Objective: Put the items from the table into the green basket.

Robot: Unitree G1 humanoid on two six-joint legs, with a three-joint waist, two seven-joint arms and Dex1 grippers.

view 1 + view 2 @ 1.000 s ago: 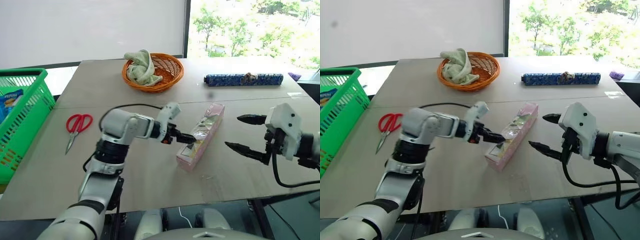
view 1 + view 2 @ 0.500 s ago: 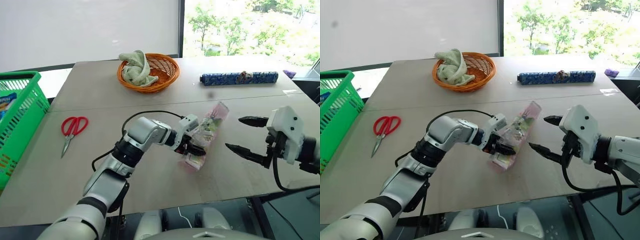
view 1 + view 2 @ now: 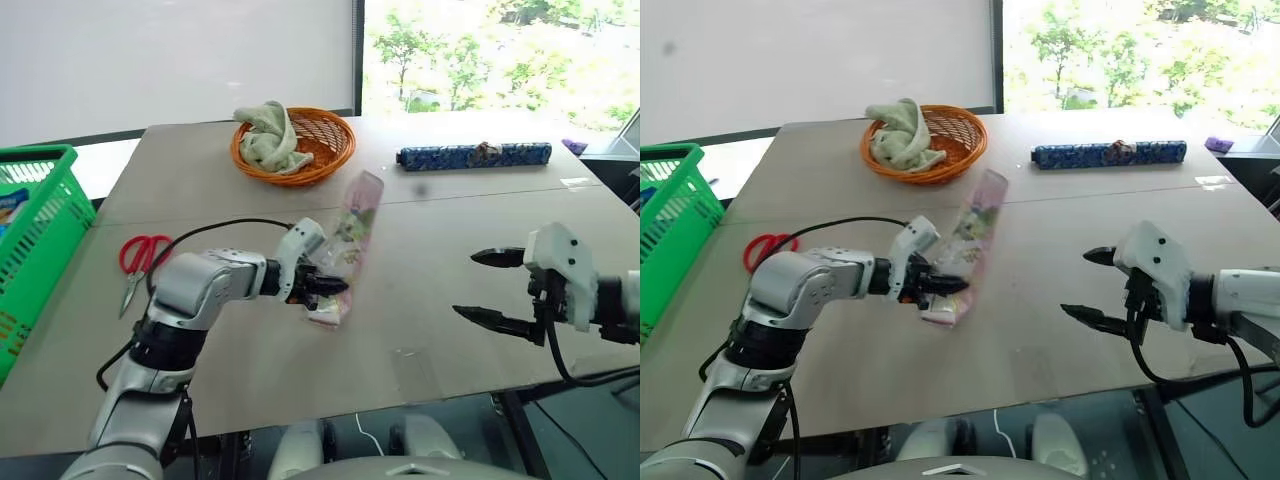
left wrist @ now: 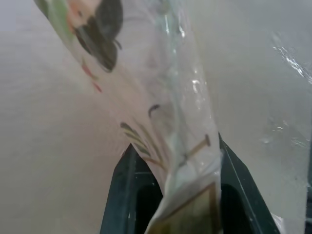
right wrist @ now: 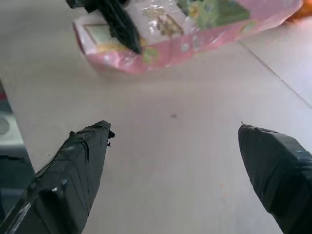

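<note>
I keep moving my left gripper, with both fingers around the pink plastic package's near end (image 3: 330, 314), toward the green basket and let go over the green basket's opening (image 3: 27, 183).
My left gripper (image 3: 322, 287) is shut on the near end of the long pink box (image 3: 347, 240), which tilts up off the table (image 3: 450, 210) with its far end raised. In the left wrist view the box (image 4: 165, 122) sits between the black fingers (image 4: 122, 200). The red-handled scissors (image 3: 142, 260) lie flat on the table left of my left arm. The green basket (image 3: 40, 250) stands at the table's left edge with a blue packet inside. My right gripper (image 3: 488, 287) hangs open over the table's right side, apart from the box (image 5: 195, 29).
An orange wicker bowl (image 3: 295, 145) holding a pale green cloth sits at the back middle. A long blue patterned roll (image 3: 472, 155) lies at the back right. A seam crosses the tabletop behind the box.
My left gripper closed on the pink box and lifted it, then carried it to the left with its far end tilted up. The right gripper has barely shifted.
</note>
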